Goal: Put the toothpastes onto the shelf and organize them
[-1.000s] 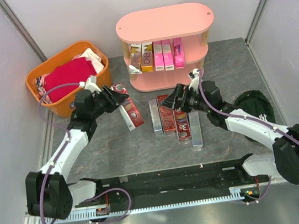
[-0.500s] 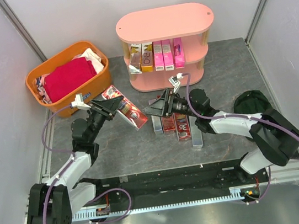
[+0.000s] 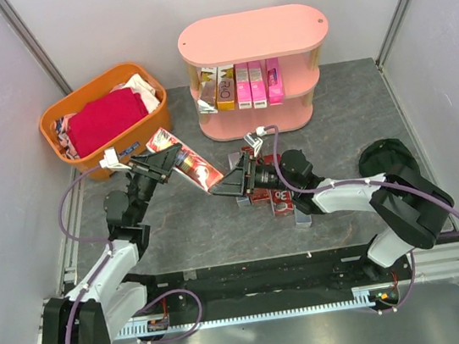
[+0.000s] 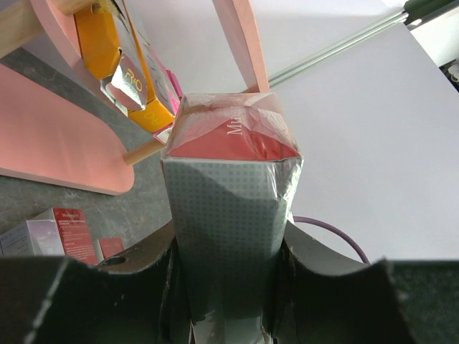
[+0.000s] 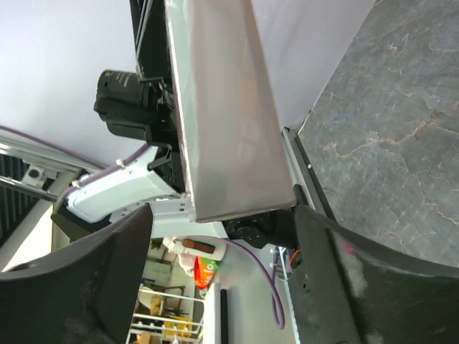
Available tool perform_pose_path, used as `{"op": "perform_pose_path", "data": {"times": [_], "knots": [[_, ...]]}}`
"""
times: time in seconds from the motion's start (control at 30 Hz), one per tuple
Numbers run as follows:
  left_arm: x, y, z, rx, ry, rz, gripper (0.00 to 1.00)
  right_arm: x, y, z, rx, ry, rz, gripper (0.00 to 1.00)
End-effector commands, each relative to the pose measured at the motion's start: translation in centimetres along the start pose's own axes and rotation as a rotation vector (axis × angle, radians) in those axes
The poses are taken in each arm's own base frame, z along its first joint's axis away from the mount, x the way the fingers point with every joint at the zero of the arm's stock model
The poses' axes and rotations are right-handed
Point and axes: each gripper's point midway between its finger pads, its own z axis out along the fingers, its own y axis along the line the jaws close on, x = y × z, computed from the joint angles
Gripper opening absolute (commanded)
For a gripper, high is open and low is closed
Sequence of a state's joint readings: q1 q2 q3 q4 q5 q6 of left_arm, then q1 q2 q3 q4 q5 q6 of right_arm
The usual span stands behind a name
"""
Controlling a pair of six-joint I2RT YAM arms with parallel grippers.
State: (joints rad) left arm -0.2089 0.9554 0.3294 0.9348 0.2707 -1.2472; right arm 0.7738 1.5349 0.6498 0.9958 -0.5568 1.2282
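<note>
The carton is in my left gripper, far from the shelf's open lower level, so my right gripper should grab the carton's lower end and bring the carton there.
My left gripper is shut on a dark red toothpaste carton and holds it tilted above the table; in the left wrist view the carton fills the space between the fingers. My right gripper is open at the carton's lower end, and in the right wrist view the carton reaches down between its spread fingers. The pink shelf stands at the back, with silver, gold and pink cartons upright on its middle tier. Several red and silver cartons lie on the table under the right arm.
An orange basket with a red cloth stands at the back left. A dark bundle lies at the right. Grey walls close in the table on both sides.
My left gripper has raised the red carton and tilted it toward the middle. My right arm has swung left, off the cartons on the table, up to the carton's lower end.
</note>
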Motion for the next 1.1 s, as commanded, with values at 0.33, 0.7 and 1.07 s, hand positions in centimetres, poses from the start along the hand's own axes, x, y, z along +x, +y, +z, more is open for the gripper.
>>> {"op": "perform_pose_path", "data": {"times": [0.33,0.7,1.07], "knots": [[-0.6,-1.9,0.6,0.098,-0.014,-0.045,0.35,-1.6,3.4,0.7,-0.123,-0.076,-0.067,0.44],[-0.4,-2.2,0.1,0.117,-0.014,-0.070,0.35,-2.6,2.7,1.8,-0.144,-0.110,-0.017,0.84],[0.0,-1.1,0.3,0.082,0.004,-0.055,0.59,-2.8,3.3,1.5,-0.139,-0.114,-0.043,0.19]]}}
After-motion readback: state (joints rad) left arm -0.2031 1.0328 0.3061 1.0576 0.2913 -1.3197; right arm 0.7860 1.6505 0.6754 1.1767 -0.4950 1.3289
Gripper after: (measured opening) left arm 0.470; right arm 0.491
